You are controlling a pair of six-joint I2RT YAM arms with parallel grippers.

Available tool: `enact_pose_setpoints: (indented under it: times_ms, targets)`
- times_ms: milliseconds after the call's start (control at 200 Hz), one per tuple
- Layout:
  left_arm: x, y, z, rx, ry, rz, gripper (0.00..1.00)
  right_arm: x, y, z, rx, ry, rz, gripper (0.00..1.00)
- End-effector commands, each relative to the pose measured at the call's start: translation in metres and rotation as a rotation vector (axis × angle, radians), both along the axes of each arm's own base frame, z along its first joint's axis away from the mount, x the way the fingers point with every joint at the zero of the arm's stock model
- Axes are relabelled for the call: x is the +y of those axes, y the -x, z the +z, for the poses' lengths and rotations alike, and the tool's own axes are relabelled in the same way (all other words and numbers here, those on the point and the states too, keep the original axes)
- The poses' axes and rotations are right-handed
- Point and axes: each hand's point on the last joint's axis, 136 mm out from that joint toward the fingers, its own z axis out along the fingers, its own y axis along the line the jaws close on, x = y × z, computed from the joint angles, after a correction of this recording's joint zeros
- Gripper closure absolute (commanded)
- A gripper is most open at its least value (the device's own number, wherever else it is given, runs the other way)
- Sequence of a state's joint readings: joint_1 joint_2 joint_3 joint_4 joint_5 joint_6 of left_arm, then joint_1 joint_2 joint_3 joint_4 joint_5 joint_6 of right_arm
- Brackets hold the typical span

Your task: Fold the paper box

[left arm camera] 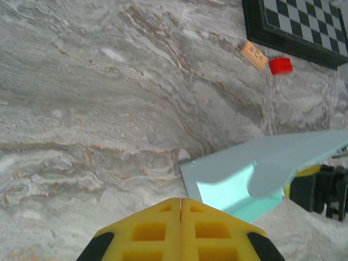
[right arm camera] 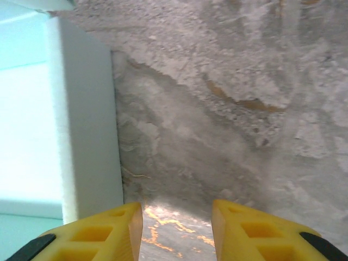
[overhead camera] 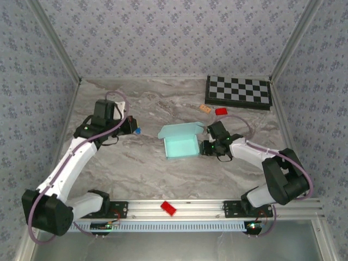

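The paper box's lid (overhead camera: 180,130) is up and the blue tag is in my left gripper's fingers, so it should keep going over the box's empty bottom (overhead camera: 182,145) and let go there.
The paper box (overhead camera: 180,142) is a pale mint card tray in the middle of the table, with its lid flap standing up along the far side. In the left wrist view the paper box (left arm camera: 261,168) lies just ahead and to the right of my left gripper (left arm camera: 180,202), whose yellow fingers are pressed together with nothing between them. From above, my left gripper (overhead camera: 136,129) is a short way left of the box. My right gripper (overhead camera: 205,145) sits at the box's right wall. In the right wrist view my right gripper (right arm camera: 176,217) stands open over bare table, its left finger beside the box wall (right arm camera: 87,136).
A checkered board (overhead camera: 238,91) lies at the back right, with a tan block (overhead camera: 205,109) and a red block (overhead camera: 221,111) in front of it. Another red block (overhead camera: 168,207) rests on the near rail. Patterned walls close in the table on three sides.
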State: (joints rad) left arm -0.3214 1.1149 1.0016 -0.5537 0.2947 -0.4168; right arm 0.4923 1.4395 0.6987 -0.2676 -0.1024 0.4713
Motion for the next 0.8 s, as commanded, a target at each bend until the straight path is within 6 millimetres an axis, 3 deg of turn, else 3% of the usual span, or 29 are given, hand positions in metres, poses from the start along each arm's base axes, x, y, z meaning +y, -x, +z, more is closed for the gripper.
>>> enact_pose_setpoints:
  times_ms: [0,135,340,520,795]
  targets:
    - [0.002,0.021,0.0,0.023,-0.026,0.004,1.0,0.012,0.002,-0.002,0.006,-0.032,0.034,0.61]
    - [0.0,0.035,0.004,0.014,-0.016,-0.007,1.0,0.02,0.001,0.002,-0.007,-0.047,0.047,0.6]
    - [-0.021,0.045,-0.001,0.009,0.017,-0.063,1.0,0.023,-0.002,0.009,-0.036,-0.042,0.045,0.6]
    - [-0.048,0.043,-0.013,0.01,0.01,-0.106,1.0,0.006,-0.006,0.018,-0.088,0.011,-0.015,0.6]
    - [-0.096,0.037,-0.029,0.018,-0.081,-0.201,1.0,-0.028,0.004,0.027,-0.12,0.04,-0.111,0.59]
